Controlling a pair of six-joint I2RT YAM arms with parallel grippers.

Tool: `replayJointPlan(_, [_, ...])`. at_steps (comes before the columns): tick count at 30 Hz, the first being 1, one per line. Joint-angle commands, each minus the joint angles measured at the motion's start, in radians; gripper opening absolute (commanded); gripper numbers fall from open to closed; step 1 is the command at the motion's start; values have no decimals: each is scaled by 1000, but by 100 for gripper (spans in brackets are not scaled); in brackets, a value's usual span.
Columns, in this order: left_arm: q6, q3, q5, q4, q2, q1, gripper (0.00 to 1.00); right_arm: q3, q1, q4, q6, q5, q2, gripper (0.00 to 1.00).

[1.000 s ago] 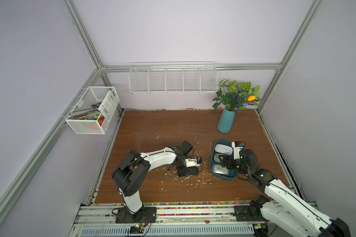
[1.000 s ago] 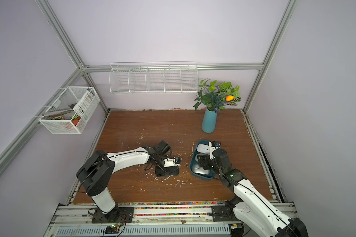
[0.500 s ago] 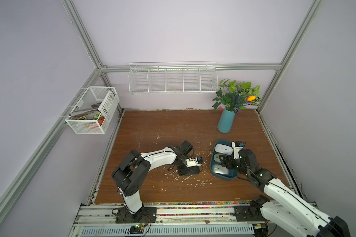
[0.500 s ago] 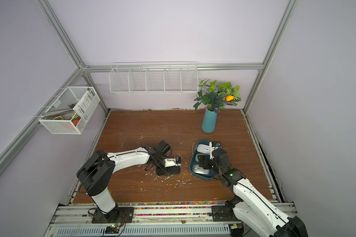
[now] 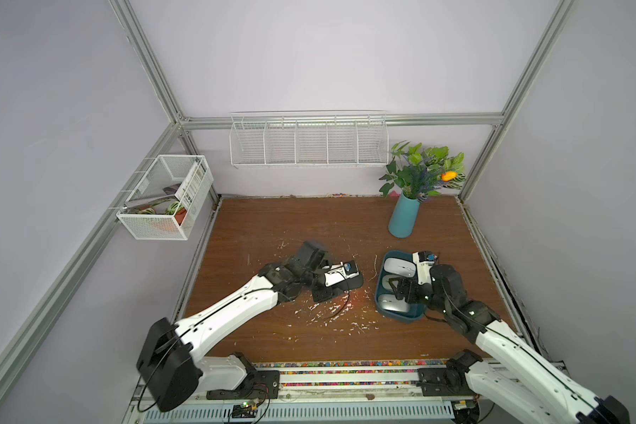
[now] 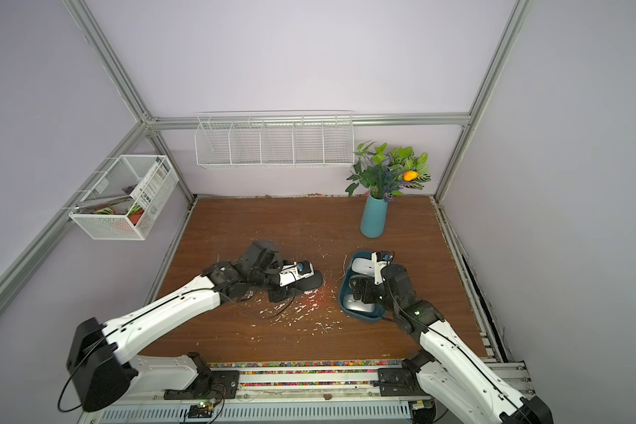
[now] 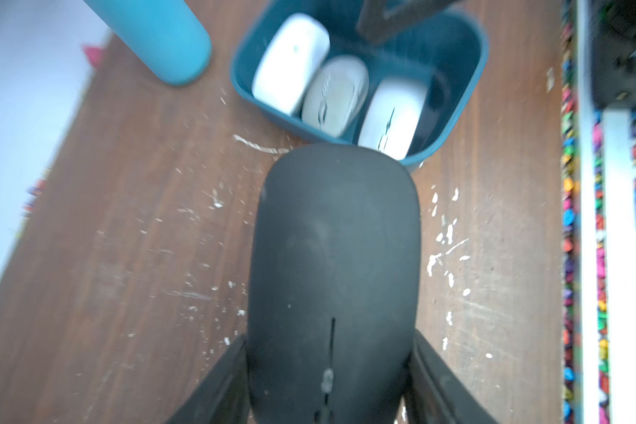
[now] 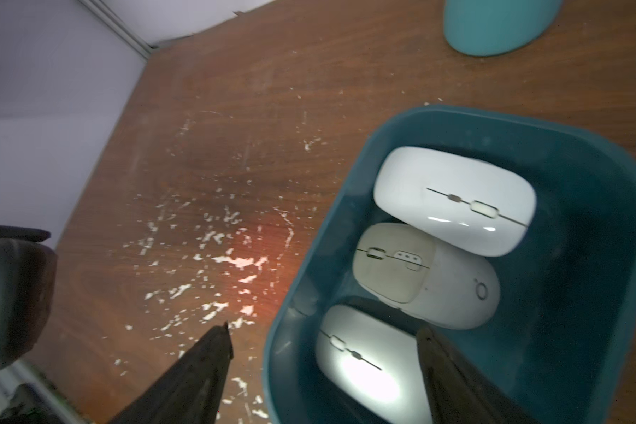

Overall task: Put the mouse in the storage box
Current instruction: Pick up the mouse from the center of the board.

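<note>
I can see my left gripper holding the black mouse short of the storage box, so next I take the mouse's loose end with my right gripper and lower it inside.
A black mouse lies between the two dark fingers of my left gripper, which is shut on its sides near the scroll wheel. In both top views the mouse sticks out of the left gripper toward the storage box, a shallow dark teal tray a short way to its right. The storage box holds three pale mice side by side: white, beige and silver. My right gripper hangs open over its near end, one finger outside the wall, one inside.
A teal vase with green plants stands behind the storage box. White flecks and a red glow mark the wooden table between mouse and box. White wire baskets hang on the back wall and the left wall.
My left gripper's jaws have closed in on the black mouse. The right arm has stayed over the storage box, jaws a touch wider.
</note>
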Motion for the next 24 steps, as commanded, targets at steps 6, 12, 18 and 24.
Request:
replayJointPlan(6, [-77, -223, -14, 134, -253, -7, 46, 47, -1, 163, 274, -312, -4, 89])
replayJointPlan(12, [-70, -258, -36, 169, -235, -7, 45, 85, 105, 223, 317, -255, 58, 88])
replayJointPlan(18, [-75, -246, -31, 161, -219, -6, 44, 93, 193, 344, 391, -251, 176, 86])
replayJointPlan(24, [-75, -256, -27, 171, -228, -6, 44, 122, 291, 422, 404, -232, 288, 83])
